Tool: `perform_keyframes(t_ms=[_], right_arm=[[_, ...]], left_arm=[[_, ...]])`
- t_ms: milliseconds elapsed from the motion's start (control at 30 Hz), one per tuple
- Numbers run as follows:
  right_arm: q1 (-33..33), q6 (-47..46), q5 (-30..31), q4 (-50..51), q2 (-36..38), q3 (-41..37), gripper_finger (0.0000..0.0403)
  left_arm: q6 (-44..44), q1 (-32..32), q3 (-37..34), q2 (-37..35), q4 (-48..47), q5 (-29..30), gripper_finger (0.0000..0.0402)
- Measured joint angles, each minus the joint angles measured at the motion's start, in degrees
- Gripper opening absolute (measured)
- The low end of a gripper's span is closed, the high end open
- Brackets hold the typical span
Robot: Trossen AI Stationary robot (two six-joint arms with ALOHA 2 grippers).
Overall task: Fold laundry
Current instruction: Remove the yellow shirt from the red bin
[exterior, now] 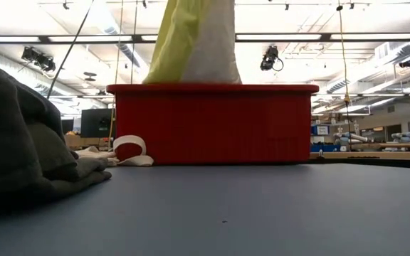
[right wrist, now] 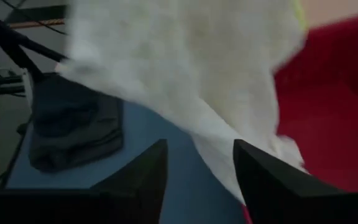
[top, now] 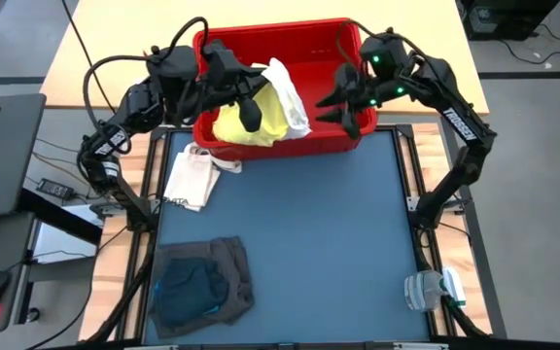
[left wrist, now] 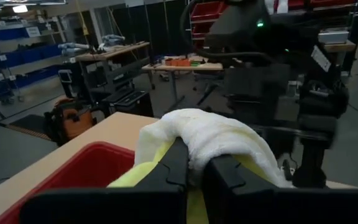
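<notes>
I should use my right gripper to pull the white garment away (top: 293, 107) into the bin before folding, because my left gripper has the white garment bunched up with the yellow garment (top: 277, 105).
A white lacy garment (top: 288, 95) and a yellow garment (top: 244, 128) are bunched together, lifted out of the red bin (top: 324, 60). In the low view they rise from the bin as a yellow (exterior: 164, 50) and white (exterior: 212, 43) column that runs past the top of the picture. My left gripper (top: 252, 110) is over the bin's left half, shut on this bundle. My right gripper (top: 339, 109) is open over the bin's right half, next to the hanging white cloth (right wrist: 185, 74) and apart from it. Dark grey, navy and blue garments (top: 202, 285) lie stacked near the table's near left corner. My left gripper (left wrist: 197, 171) pinches a bunched hump of the white garment (left wrist: 213, 134) between its two fingers, with yellow cloth (left wrist: 138, 177) caught below it. Several layers are in the hold. The bundle hangs below the gripper, with its lower end down in the red bin (left wrist: 73, 174).
A cream tote bag (top: 194, 175) lies in front of the bin's left corner. A clear plastic item with green trim (top: 432, 290) sits at the table's near right edge. The blue mat (top: 329, 243) between the bin and the stack lies bare.
</notes>
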State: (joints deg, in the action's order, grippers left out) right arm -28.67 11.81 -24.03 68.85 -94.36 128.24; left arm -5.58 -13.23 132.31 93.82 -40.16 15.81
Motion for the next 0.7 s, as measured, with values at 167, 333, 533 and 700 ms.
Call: perform_keyframes(t_ms=[167,333,533,700], right_arm=[[3.94,0.29,3.67,-6.81,-2.43,-0.02,0.0227],[5.25,-1.51,8.56,-11.70,-4.65,0.00,0.0200],[1.57,-0.91,13.50,-13.41,-7.91,-0.04,0.0022],[-6.22,-3.75,23.18,-18.65,-9.57,-0.02,0.0011]], left_arm=[[-0.02,-1.56,0.00,0.00,-0.54,0.01,0.0027],[-0.04,-3.34,0.02,0.00,-2.51,0.02,0.0027],[-0.04,-5.59,0.02,-0.02,-5.83,0.06,0.0028],[0.90,-7.35,0.02,-0.04,-10.00,0.21,0.0041]])
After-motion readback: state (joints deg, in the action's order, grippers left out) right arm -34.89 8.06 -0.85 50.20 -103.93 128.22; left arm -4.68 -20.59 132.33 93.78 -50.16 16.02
